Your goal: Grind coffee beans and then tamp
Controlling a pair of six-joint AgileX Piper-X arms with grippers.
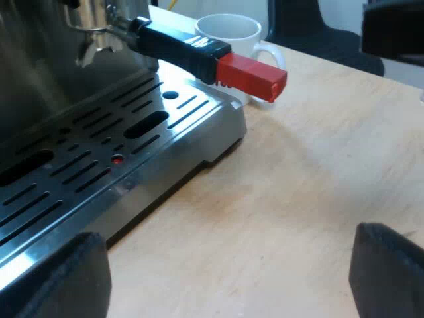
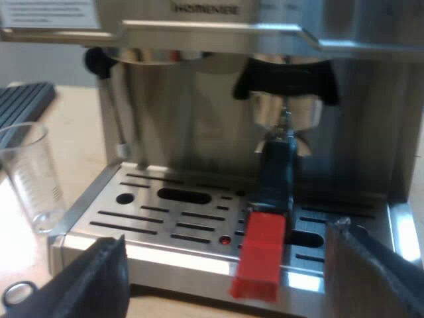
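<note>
My gripper will pull, and the metal holder (image 2: 286, 111) will slide straight out, because the black fork (image 2: 287, 78) is open at the front and the metal holder's handle points straight out.
The metal holder (image 2: 286, 111) is locked into the espresso machine's front (image 2: 218, 13), and its dark handle ends in a red block (image 2: 260, 262) that juts out over the drip tray (image 2: 172, 218). My right gripper (image 2: 225, 278) faces the machine head-on, open, its fingers either side of the red end and not touching it. From the side, the same handle (image 1: 179, 46) and red end (image 1: 252, 76) reach past the tray's corner. My left gripper (image 1: 232, 278) is open low over the wooden table (image 1: 311, 185), beside the tray.
A white mug (image 1: 232, 33) stands on the table just behind the red end. A clear measuring glass (image 2: 30, 175) stands by the tray's corner, near the steam wand (image 2: 112, 99). A dark chair (image 1: 318, 33) sits beyond the table edge.
</note>
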